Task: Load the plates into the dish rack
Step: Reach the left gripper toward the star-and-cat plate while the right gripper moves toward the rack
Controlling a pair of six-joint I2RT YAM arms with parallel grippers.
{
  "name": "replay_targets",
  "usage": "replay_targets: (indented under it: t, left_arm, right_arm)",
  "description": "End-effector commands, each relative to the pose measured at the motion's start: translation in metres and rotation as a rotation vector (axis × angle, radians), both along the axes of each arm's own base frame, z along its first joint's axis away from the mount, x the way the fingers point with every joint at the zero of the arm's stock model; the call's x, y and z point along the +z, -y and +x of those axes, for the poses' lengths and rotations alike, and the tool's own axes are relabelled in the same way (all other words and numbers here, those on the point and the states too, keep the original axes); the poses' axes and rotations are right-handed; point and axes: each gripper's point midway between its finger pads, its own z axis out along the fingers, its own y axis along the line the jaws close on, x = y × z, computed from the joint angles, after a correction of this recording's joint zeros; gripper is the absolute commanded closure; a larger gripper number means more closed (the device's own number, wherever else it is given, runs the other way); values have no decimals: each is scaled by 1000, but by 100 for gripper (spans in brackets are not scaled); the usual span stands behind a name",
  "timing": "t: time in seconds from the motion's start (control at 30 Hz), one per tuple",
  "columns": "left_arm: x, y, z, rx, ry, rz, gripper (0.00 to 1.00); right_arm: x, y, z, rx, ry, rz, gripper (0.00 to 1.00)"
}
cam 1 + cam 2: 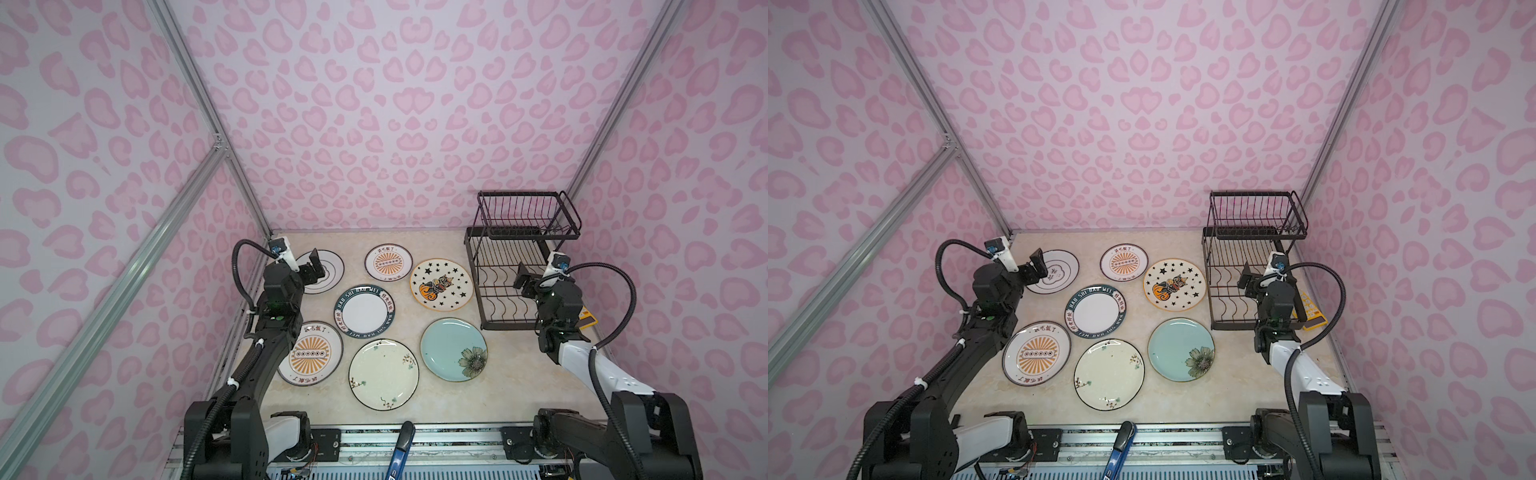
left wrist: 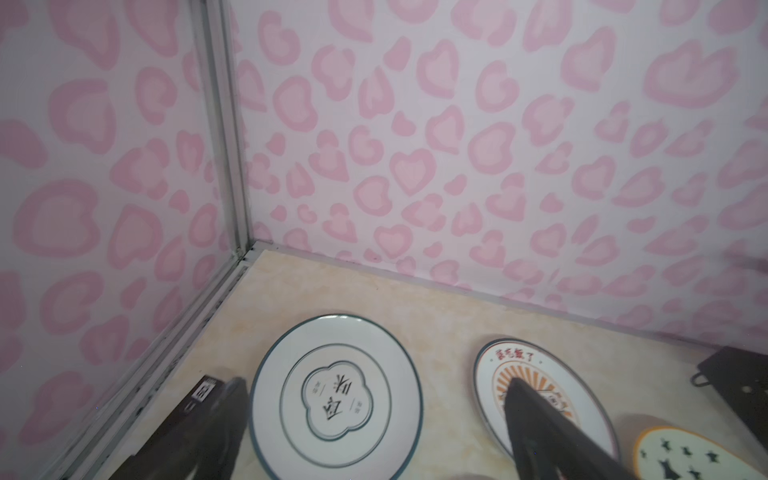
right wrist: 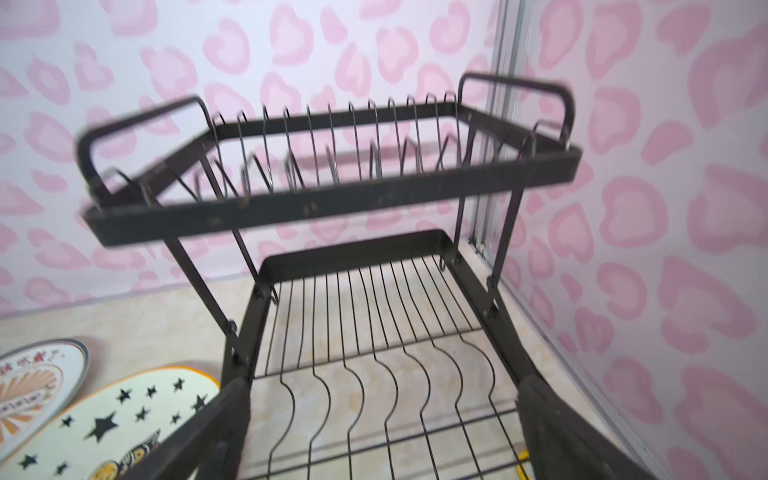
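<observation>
A gap [image 1: 402,298] separates the starry plate from the lettered plate. I should continue to move my left gripper to the starry plate's rim [image 1: 412,293] until its fingers straddle it.
Seven plates lie flat on the table: white with a black emblem [image 1: 332,270], a small orange sunburst [image 1: 388,262], starry [image 1: 441,284], dark-rimmed lettered [image 1: 364,311], a larger sunburst [image 1: 316,353], cream sprigged [image 1: 383,374] and pale blue flowered [image 1: 453,349]. The black wire dish rack [image 1: 528,237] stands empty at the back right. My left gripper [image 1: 314,266] hangs open over the emblem plate [image 2: 336,440], holding nothing. My right gripper [image 1: 524,280] is open in front of the rack's lower tier [image 3: 374,266], its jaws wide and empty.
Pink-patterned walls close in the table on three sides. A yellow object [image 1: 588,318] lies beside the rack, behind the right arm. A blue-handled tool [image 1: 401,449] rests on the metal rail at the front edge.
</observation>
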Motion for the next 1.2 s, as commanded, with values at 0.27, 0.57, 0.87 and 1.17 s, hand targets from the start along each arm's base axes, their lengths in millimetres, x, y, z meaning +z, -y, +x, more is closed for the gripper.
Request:
replay_targets:
  t: [0.27,0.57,0.87,1.17]
  left_arm:
    - [-15,82,22,-258,-234,-320,2]
    - [-62,183,38,-450,-407,-538,2]
    - [-111,256,32,-406,-586,-577,2]
    - [-159,300,17,-361,-706,-545,3]
  right_arm:
    - [4,-50,5,223,-163,182,1]
    - [-3,-68,17,273,-231,316,1]
    - [-11,-54,15,232,-264,400,1]
    - [-13,-48,10,220,-262,413,1]
